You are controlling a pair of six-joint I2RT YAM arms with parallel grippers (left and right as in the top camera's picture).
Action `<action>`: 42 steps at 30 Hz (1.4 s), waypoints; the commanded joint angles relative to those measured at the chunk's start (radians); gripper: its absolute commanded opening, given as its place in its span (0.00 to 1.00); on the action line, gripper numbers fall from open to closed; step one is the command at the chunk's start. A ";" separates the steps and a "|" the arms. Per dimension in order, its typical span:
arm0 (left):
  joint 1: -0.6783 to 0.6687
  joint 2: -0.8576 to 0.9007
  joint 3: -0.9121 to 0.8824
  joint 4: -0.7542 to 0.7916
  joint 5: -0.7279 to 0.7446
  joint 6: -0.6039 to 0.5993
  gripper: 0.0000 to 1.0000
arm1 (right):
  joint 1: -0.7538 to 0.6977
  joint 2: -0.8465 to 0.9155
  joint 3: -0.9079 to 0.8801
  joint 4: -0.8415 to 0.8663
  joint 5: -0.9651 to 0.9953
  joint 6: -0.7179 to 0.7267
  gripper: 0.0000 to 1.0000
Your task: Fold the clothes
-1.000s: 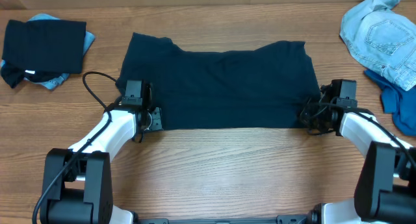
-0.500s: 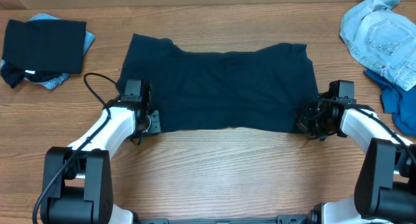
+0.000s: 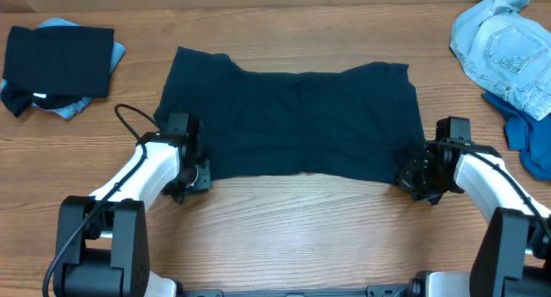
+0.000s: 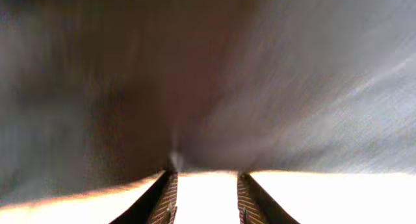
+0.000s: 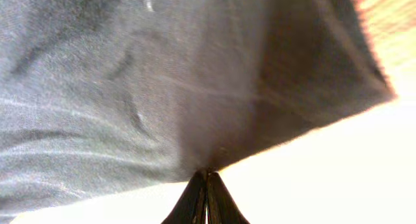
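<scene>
Next, my right gripper pulls its pinched corner (image 3: 399,173) away from my left gripper to straighten the shirt before folding, as the shirt's near edge (image 3: 301,171) bows and draws in.
The clothes in hand are a large dark navy shirt (image 3: 293,120), spread flat across the middle of the wooden table. My left gripper (image 3: 196,172) sits at its near left corner. In the left wrist view its fingers (image 4: 166,195) stand apart, bright table shows between them, and the shirt's edge (image 4: 208,74) lies just past the tips of the gripper (image 4: 207,175). My right gripper (image 3: 411,175) is at the near right corner. In the right wrist view that gripper (image 5: 207,174) is shut, with the shirt (image 5: 162,74) pinched and puckered at its tips.
A folded black garment (image 3: 58,60) lies at the far left on a pale blue piece (image 3: 65,109). Pale denim (image 3: 504,47) and a mid-blue piece (image 3: 525,129) are heaped at the far right. A black cable (image 3: 129,116) loops beside the left arm.
Both grippers have slid toward the near table edge. The shirt's near right corner came along with the right gripper. The left jaws have narrowed.
</scene>
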 commanded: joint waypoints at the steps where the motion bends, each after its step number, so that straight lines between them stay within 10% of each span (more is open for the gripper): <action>1: 0.025 -0.048 -0.040 -0.053 -0.066 -0.026 0.35 | -0.019 -0.061 -0.010 0.005 0.052 0.005 0.04; 21: 0.142 -0.118 -0.040 0.128 0.024 0.069 0.56 | -0.018 -0.020 -0.011 0.209 -0.039 -0.046 0.06; 42: 0.412 0.033 -0.040 0.130 0.034 0.056 0.43 | -0.174 0.077 -0.010 0.191 0.185 0.104 0.04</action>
